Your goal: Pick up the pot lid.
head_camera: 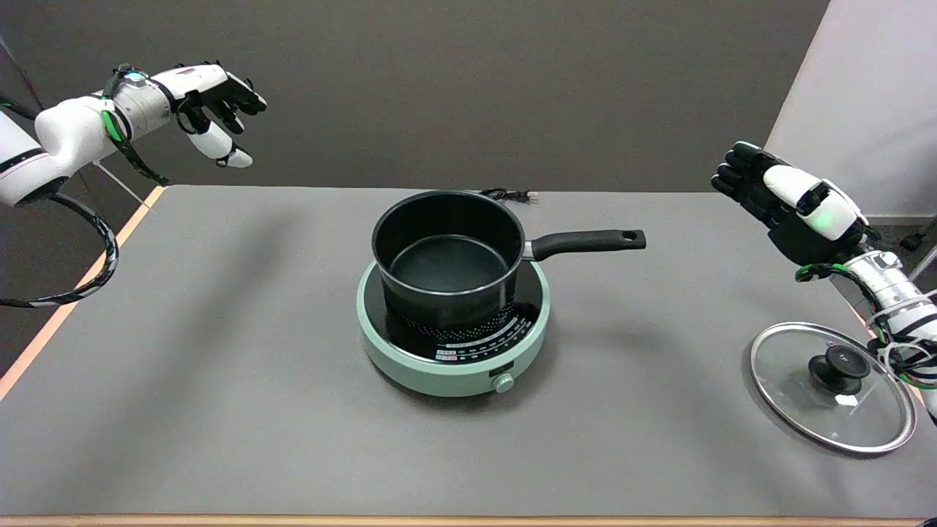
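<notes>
The wide pot lid (797, 395) will tilt toward its near rim when the robot raises it, since the lid has only a small black knob at its middle (843, 364).
A round glass pot lid (798, 399) with a metal rim and a black knob (839, 368) lies flat on the grey table at the lower right. My right hand (794, 205) hangs in the air well above and behind the lid, near the table's right edge. Its fingers are close together and hold nothing. The right forearm passes over the lid's right edge. A black pot (446, 260) stands uncovered on a pale green induction cooker (454, 366) in the middle of the table, its long handle (589, 241) pointing right.
The idle left hand (216, 102) stays in the air at the upper left. A black cable with a plug (505, 195) lies at the table's far edge behind the pot. A light wall panel (856, 102) rises at the far right.
</notes>
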`<action>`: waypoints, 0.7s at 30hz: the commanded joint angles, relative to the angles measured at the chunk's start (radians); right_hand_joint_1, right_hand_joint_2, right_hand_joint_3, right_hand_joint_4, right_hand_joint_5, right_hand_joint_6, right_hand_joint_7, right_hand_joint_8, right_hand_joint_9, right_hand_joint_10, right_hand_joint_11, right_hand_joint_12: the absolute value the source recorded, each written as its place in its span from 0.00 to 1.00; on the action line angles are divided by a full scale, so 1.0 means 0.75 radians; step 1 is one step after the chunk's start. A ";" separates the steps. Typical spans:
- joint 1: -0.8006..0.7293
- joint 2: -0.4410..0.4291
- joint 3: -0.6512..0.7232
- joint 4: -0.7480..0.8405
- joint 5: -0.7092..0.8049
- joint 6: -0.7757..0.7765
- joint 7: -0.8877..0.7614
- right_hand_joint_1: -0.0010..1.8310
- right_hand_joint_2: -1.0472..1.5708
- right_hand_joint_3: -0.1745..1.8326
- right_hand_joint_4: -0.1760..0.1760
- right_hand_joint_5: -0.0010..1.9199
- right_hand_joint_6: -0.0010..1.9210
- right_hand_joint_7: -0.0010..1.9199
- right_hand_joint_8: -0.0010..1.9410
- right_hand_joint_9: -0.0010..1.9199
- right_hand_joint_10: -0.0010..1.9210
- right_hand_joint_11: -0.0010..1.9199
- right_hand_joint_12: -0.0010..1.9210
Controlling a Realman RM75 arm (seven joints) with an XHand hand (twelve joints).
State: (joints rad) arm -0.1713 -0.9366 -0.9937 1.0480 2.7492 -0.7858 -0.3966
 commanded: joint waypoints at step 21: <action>0.009 -0.005 0.174 0.029 0.005 0.038 -0.435 0.51 0.63 0.53 0.00 0.21 0.21 0.21 0.21 0.21 0.21 0.21 0.21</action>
State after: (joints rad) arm -0.1668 -0.9427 -0.9310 1.0618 2.7529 -0.7632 -0.5145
